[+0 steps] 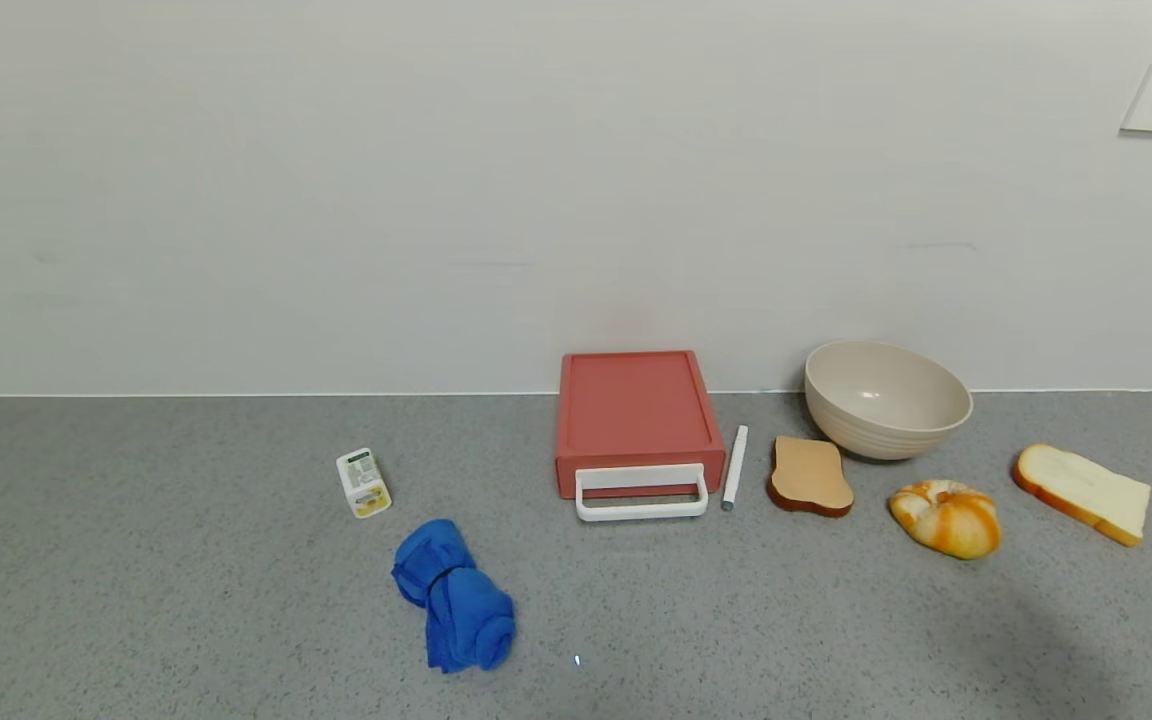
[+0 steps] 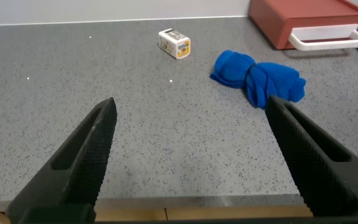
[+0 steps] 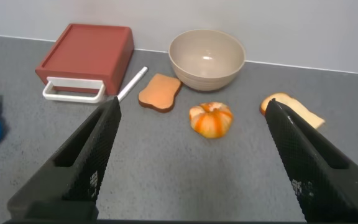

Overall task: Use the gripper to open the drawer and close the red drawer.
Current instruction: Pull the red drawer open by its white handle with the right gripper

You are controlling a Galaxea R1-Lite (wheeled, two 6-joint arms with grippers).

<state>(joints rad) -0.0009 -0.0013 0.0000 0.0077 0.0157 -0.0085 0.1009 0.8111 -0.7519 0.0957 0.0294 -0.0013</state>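
I am facing the white loop handle [image 1: 641,512] on the tray's front [image 1: 641,491], so the tray will slide straight out when I pull while the drawer box stays in place.
The salmon-red drawer box [image 1: 636,410] sits against the back wall at the table's middle, its tray pushed in. Its white loop handle [image 1: 642,494] faces me. The box also shows in the left wrist view [image 2: 303,18] and the right wrist view [image 3: 89,50]. Neither gripper shows in the head view. My left gripper [image 2: 191,109] is open and empty, low over the front edge of the table, well short of the box. My right gripper [image 3: 191,109] is open and empty, above the table in front of the round bun [image 3: 211,119].
A blue cloth [image 1: 456,597] and a small white packet [image 1: 364,483] lie left of the box. A white pen [image 1: 735,466] lies beside its right side. A brown toast slice [image 1: 809,477], beige bowl [image 1: 886,398], bun [image 1: 946,517] and white bread slice [image 1: 1082,492] lie to the right.
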